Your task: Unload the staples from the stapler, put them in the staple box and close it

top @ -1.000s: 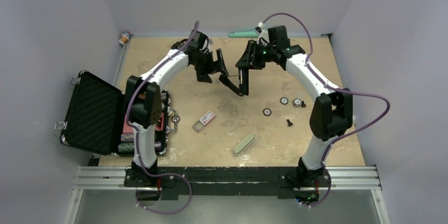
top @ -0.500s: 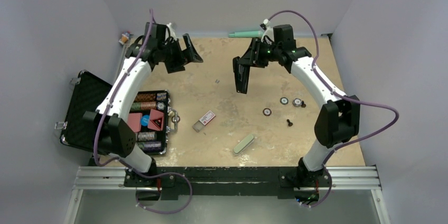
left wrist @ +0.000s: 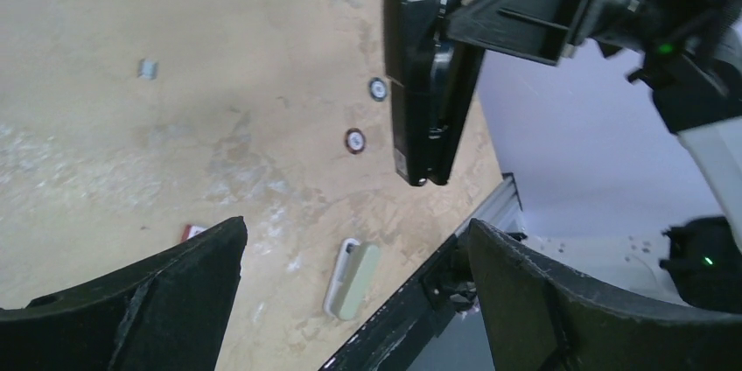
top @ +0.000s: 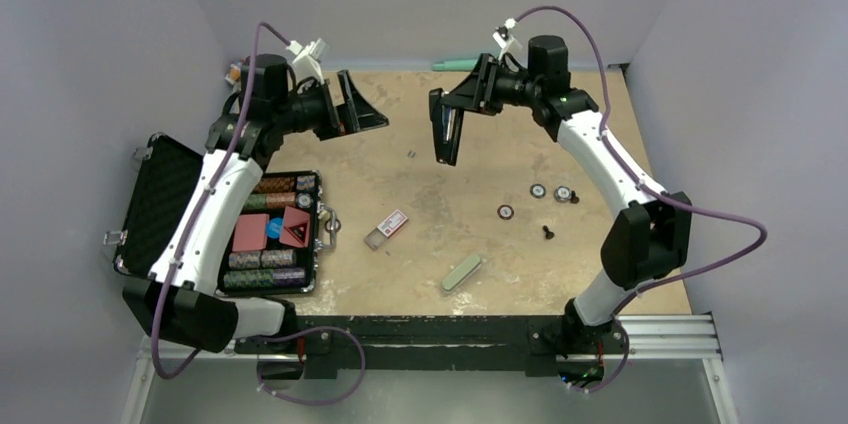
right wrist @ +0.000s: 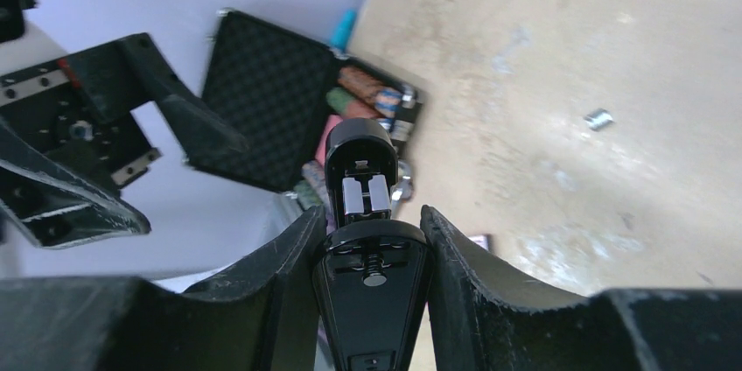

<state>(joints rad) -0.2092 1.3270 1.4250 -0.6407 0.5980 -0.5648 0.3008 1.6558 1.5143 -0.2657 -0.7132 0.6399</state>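
The black stapler's lower part (left wrist: 426, 142) is hanging free of my right gripper. My left gripper should keep going toward that part (top: 447, 142) and close once its fingers are on both sides of it.
My right gripper (top: 452, 110) is shut on the black stapler (top: 446, 141) and holds it in the air over the back middle of the table, hanging nose-down. In the right wrist view the stapler (right wrist: 367, 213) is clamped between my fingers, silvery metal showing on its upper part. It also shows in the left wrist view (left wrist: 426, 82). A tiny silvery staples piece (top: 411, 153) lies on the table left of the stapler, seen too in both wrist views (left wrist: 148, 68) (right wrist: 598, 118). My left gripper (top: 364, 104) is open and empty, raised at the back left, apart from the stapler.
An open black case (top: 175, 212) with poker chips sits at the left edge. A small clear box with a red-and-white label (top: 387, 229) and a pale green oblong case (top: 461, 271) lie mid-table. Small round pieces (top: 538, 191) and a black screw (top: 548, 232) lie right. A teal object (top: 460, 64) is at the back wall.
My left arm has pulled back and to the left, away from the stapler. A staples piece now lies on the table. My right gripper has shifted slightly left with the stapler.
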